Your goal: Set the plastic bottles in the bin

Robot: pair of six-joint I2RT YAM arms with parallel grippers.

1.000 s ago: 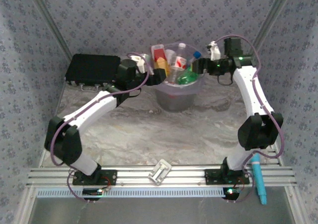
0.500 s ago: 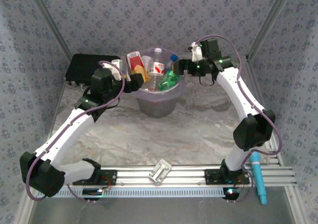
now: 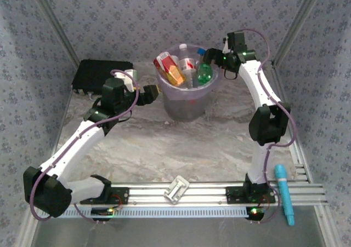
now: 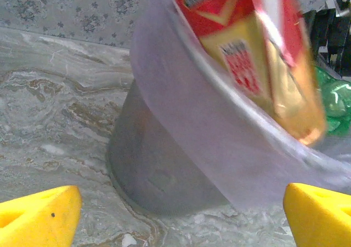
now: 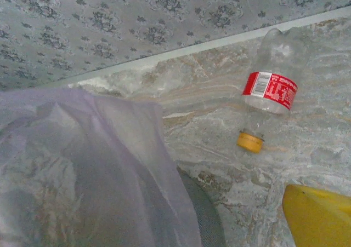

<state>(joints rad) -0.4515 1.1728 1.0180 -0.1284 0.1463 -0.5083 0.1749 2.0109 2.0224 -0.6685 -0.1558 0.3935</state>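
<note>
The bin's pale-purple bag is over one finger of my right gripper. Next, my right gripper backs away clear of the bin, then takes the clear bottle by its red label first.
The pale-purple bin stands at the back middle of the table, stuffed with a red-and-yellow carton and plastic bottles: a green one and clear ones. My left gripper hangs open just left of the bin, apart from it; its yellow fingertips frame the bin wall. My right gripper is at the bin's far right rim, and one yellow finger shows wide out beside the bin wall. A clear bottle with a red label and orange cap lies on the table behind.
A flat black case lies at the back left. A teal tool and a small metal part rest on the front rail. Patterned walls close in the back and sides.
The bin slid left, then back to the right and farther away. My left gripper now stands apart from its rim. The right arm has stretched toward the back wall.
</note>
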